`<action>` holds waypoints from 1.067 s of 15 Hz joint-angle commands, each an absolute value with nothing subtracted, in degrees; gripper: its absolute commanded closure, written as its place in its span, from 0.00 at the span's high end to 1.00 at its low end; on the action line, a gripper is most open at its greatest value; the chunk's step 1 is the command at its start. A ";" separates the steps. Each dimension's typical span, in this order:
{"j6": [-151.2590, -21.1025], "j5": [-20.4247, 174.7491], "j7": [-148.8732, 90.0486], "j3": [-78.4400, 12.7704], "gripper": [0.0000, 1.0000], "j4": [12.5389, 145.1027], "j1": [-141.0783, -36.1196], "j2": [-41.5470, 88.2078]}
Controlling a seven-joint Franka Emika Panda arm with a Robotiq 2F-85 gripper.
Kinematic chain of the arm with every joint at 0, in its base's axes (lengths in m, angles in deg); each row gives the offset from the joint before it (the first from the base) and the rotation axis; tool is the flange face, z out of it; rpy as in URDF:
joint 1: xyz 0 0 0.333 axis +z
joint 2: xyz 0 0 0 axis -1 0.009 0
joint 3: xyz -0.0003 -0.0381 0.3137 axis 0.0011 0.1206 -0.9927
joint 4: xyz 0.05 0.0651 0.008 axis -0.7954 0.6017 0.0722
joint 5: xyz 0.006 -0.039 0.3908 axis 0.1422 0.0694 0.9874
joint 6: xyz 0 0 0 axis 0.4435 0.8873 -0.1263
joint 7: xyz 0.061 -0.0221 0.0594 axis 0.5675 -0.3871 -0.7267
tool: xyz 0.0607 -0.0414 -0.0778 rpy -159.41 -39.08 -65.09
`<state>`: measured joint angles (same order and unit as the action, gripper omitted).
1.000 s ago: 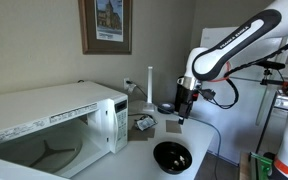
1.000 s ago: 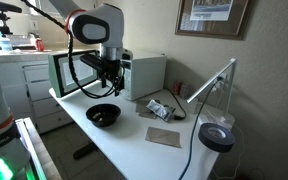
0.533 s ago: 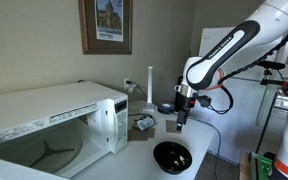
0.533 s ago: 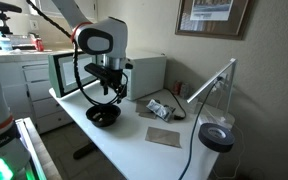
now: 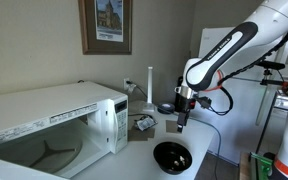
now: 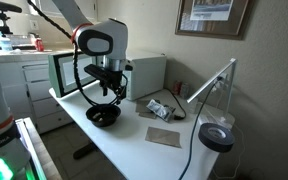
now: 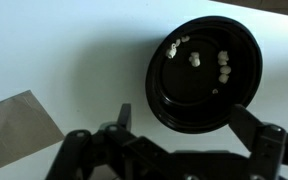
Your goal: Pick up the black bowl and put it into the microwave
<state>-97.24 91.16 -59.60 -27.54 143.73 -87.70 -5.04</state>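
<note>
I should go on lowering my gripper until the fingers are on either side of the bowl's rim (image 6: pixel 119 109), then close it, because the black bowl's near rim (image 7: pixel 157 106) runs through the gap between my open fingers.
The black bowl (image 5: pixel 172 156) sits on the white table near its front edge, also seen in an exterior view (image 6: pixel 103 115) and in the wrist view (image 7: pixel 204 70), where small pale bits lie inside it. The white microwave (image 5: pixel 44 125) stands with its door open and pale interior showing; it also shows in an exterior view (image 6: pixel 134 75). My gripper (image 5: pixel 181 122) hangs open above and to one side of the bowl, apart from it. In the wrist view my fingers (image 7: pixel 189 122) spread wide with the bowl's near rim running through the gap between them, holding nothing.
A brown paper square (image 7: pixel 19 125) lies on the table beside the bowl. A desk lamp (image 6: pixel 212 85), a black tape roll (image 6: pixel 216 137) and small packets (image 6: pixel 159 108) sit farther along. A framed picture (image 5: pixel 106 25) hangs on the wall.
Over the last second my gripper has come down. Between half a second ago and now my gripper has edged slightly down toward the bowl.
</note>
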 commanded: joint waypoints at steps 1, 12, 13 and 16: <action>-99.33 94.38 -63.83 -27.18 1.00 143.71 -86.90 -1.78; -109.17 100.67 -71.97 -30.46 1.00 143.65 -88.02 8.46; -109.74 103.09 -74.62 -31.13 1.00 143.48 -88.26 9.23; -111.09 108.76 -80.99 -31.50 1.00 142.60 -87.79 11.49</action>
<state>-108.61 102.73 -73.90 -30.81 143.68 -87.94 8.22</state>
